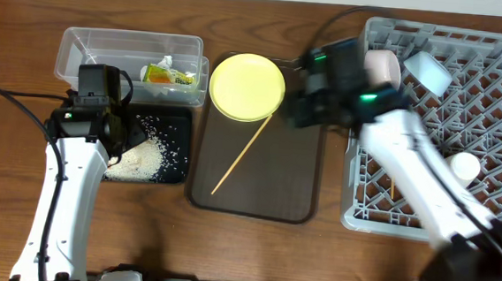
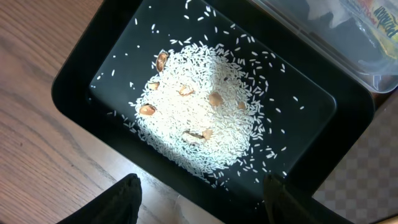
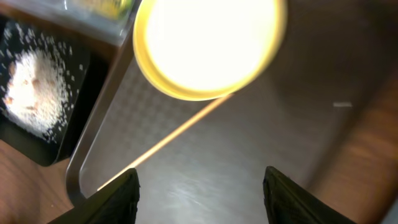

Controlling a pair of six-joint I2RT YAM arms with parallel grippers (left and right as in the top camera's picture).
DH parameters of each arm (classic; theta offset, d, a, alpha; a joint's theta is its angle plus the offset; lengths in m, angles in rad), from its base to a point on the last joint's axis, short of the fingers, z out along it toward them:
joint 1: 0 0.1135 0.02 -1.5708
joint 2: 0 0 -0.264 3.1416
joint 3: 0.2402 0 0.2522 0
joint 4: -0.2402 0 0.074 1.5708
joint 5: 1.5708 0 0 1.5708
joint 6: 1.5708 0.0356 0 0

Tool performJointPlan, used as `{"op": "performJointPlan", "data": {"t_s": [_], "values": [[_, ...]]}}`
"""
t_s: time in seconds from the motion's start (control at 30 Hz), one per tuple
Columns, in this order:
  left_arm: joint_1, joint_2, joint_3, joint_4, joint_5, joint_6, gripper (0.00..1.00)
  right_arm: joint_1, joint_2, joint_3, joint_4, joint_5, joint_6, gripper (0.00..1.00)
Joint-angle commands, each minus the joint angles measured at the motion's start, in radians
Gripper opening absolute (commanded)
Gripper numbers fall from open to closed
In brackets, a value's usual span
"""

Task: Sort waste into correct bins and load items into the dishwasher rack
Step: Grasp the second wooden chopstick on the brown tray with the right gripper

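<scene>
I should go on moving my open right gripper toward the chopstick's middle [image 1: 244, 151] until the fingers close around the chopstick's body, because most of the chopstick [image 1: 228, 173] lies clear of the yellow plate.
Loose white rice [image 1: 139, 159] [image 2: 205, 112] lies heaped in the black tray [image 1: 177, 126] [image 2: 124, 50]. The yellow-green wrapper [image 1: 169, 75] sits inside the clear container [image 1: 129, 43]. My left gripper [image 2: 202, 186] hangs open over the black tray's near edge, with nothing between its fingers. The yellow plate [image 1: 248, 87] [image 3: 208, 43] and one chopstick [image 1: 243, 156] [image 3: 168, 140] rest on the dark brown tray [image 1: 283, 187]. My right gripper [image 1: 299, 108] [image 3: 200, 177] is open and empty above that tray, just right of the plate. The grey dishwasher rack [image 1: 491, 122] holds a white bowl [image 1: 383, 68], a light blue bowl [image 1: 429, 71] and a small white cup [image 1: 464, 166].
The brown tray [image 3: 249, 137] lies between the black tray [image 3: 50, 149] and the rack. The clear container [image 2: 348, 37] touches the black tray's far side. Bare wooden table runs along the front edge.
</scene>
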Motion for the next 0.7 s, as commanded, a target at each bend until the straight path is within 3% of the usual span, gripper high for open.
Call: {"op": "performJointPlan", "data": {"t_s": [0.0,0.27,0.67], "values": [[0.004,-0.005,0.007,0.000,-0.012,-0.016,0.65,0.099,0.080,0.004,0.025,0.099,0.106,0.60],[0.004,-0.005,0.007,0.000,-0.012,-0.016,0.65,0.291,0.263,0.005,0.105,0.351,0.238,0.58],[0.004,-0.005,0.007,0.000,-0.012,-0.016,0.65,0.335,0.381,0.005,0.090,0.386,0.302,0.58]]}}
